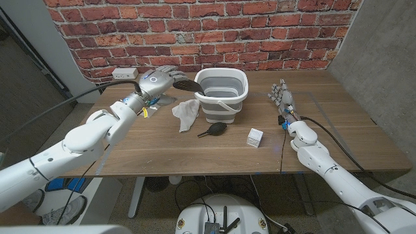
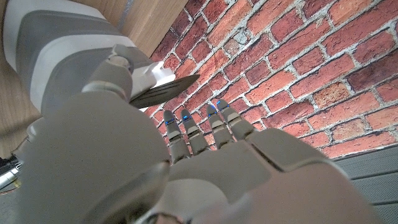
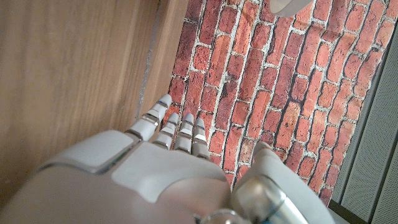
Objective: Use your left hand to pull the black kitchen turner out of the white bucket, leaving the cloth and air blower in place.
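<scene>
The black kitchen turner's blade (image 1: 188, 86) is the only part showing past the white bucket's rim (image 1: 201, 93). The turner's long hidden handle will slide out freely when I lift.
The white bucket (image 1: 223, 106) stands at the middle back of the table. The black kitchen turner (image 1: 186, 85) leans out over its left rim, blade up and handle down inside. My left hand (image 1: 158, 79) hovers raised just left of the blade, fingers spread and holding nothing. In the left wrist view the turner's blade (image 2: 165, 92) sits just past my thumb, apart from my fingers (image 2: 198, 127). The white cloth (image 1: 186, 112) lies on the table left of the bucket. The black air blower (image 1: 212, 130) lies in front of it. My right hand (image 1: 283, 99) waits open at the right.
A small white box (image 1: 255, 136) sits right of the air blower. A white power strip (image 1: 125, 73) lies at the back left by the brick wall (image 1: 214, 32). Cables run along both arms.
</scene>
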`<action>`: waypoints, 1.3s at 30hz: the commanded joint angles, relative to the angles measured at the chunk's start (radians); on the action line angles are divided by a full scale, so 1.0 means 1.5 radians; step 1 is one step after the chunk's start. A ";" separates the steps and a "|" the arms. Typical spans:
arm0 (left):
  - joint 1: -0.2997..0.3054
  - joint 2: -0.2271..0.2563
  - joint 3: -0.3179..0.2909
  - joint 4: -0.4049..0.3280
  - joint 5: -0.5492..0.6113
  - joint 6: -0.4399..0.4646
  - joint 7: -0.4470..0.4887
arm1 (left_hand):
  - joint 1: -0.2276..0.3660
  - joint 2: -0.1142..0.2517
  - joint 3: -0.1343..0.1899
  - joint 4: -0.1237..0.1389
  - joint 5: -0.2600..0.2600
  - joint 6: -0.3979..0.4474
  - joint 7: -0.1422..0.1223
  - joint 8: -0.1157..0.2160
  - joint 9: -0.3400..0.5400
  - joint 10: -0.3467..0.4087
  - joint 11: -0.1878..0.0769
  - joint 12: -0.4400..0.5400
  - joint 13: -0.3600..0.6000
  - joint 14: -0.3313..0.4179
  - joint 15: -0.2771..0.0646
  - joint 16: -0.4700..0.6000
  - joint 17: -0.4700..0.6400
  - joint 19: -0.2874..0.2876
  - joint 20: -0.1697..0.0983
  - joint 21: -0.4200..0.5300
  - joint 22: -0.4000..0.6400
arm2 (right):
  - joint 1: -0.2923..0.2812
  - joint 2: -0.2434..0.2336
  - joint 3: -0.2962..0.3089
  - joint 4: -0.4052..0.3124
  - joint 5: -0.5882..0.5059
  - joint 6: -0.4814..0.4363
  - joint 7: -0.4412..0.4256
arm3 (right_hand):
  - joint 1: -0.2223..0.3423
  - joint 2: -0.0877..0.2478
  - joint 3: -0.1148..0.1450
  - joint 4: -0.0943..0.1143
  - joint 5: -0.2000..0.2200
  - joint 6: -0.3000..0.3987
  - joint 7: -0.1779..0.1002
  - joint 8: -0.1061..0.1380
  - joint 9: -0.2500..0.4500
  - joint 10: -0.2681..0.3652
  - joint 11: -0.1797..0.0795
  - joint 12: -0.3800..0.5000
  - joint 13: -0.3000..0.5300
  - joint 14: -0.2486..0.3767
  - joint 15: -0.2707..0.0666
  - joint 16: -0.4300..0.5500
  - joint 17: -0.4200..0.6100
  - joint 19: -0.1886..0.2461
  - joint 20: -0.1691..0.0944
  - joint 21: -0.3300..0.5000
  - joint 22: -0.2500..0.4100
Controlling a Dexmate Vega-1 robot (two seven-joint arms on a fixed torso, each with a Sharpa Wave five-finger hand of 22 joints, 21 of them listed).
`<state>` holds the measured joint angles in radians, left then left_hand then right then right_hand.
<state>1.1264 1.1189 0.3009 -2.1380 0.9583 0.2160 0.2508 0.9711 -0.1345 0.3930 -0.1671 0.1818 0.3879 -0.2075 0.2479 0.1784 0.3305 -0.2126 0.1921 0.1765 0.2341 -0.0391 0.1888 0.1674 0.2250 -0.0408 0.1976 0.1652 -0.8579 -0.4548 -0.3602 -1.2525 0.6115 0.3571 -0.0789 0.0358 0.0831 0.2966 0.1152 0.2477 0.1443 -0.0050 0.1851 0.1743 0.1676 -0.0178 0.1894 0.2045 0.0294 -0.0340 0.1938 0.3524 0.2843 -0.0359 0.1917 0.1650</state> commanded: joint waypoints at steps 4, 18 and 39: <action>-0.035 -0.033 0.053 0.051 0.079 -0.012 0.090 | 0.022 0.011 -0.004 0.000 -0.002 0.021 -0.001 0.006 0.002 0.020 0.001 0.001 0.000 0.027 -0.121 -0.001 0.002 0.026 -0.076 0.006 0.003 | 0.003 0.008 0.002 0.015 0.006 0.011 0.006 | 0.003 0.022 0.002 0.002 0.003 0.006 -0.002 0.004 0.003 0.010 0.000 0.006 -0.001 0.006 -0.010 0.007 -0.002 0.009 -0.001 0.002 0.002; -0.059 -0.045 0.082 0.081 0.100 -0.023 0.126 | 0.063 0.036 -0.048 0.004 0.000 0.112 -0.001 0.003 0.003 0.101 0.001 -0.003 -0.001 0.105 -0.125 -0.006 0.002 0.107 -0.106 0.001 0.005 | -0.001 0.007 0.007 0.012 0.011 0.017 0.008 | 0.002 0.021 0.003 0.004 0.003 0.009 -0.001 0.004 0.003 0.013 0.000 0.006 -0.003 0.008 -0.010 0.007 -0.006 0.013 0.000 0.002 0.002; -0.120 -0.081 0.135 0.143 0.113 -0.048 0.192 | 0.127 0.099 -0.110 0.005 0.020 0.235 0.003 -0.023 0.006 0.206 -0.001 -0.004 0.000 0.193 -0.129 -0.004 0.005 0.161 -0.109 0.006 0.009 | -0.005 0.006 0.010 0.010 0.015 0.023 0.013 | 0.001 0.021 0.004 0.005 0.003 0.012 -0.001 0.005 0.003 0.017 0.002 0.007 -0.004 0.013 -0.010 0.009 -0.011 0.019 0.000 0.002 0.002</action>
<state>0.9812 1.0199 0.4699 -1.9580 1.1188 0.1541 0.4908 1.1504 0.0081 0.2317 -0.1601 0.2040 0.7268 -0.1998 0.2167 0.1842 0.6263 -0.2128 0.1845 0.1748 0.5099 -0.0493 0.1838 0.1702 0.4549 -0.0433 0.1977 0.1750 -0.8565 -0.4424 -0.3484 -1.2283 0.6314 0.3893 -0.0589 0.0358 0.0832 0.3003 0.1190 0.2476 0.1532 -0.0031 0.1890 0.1743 0.1838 -0.0125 0.1971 0.1951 0.0419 -0.0358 0.2002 0.3345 0.2984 -0.0358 0.1917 0.1650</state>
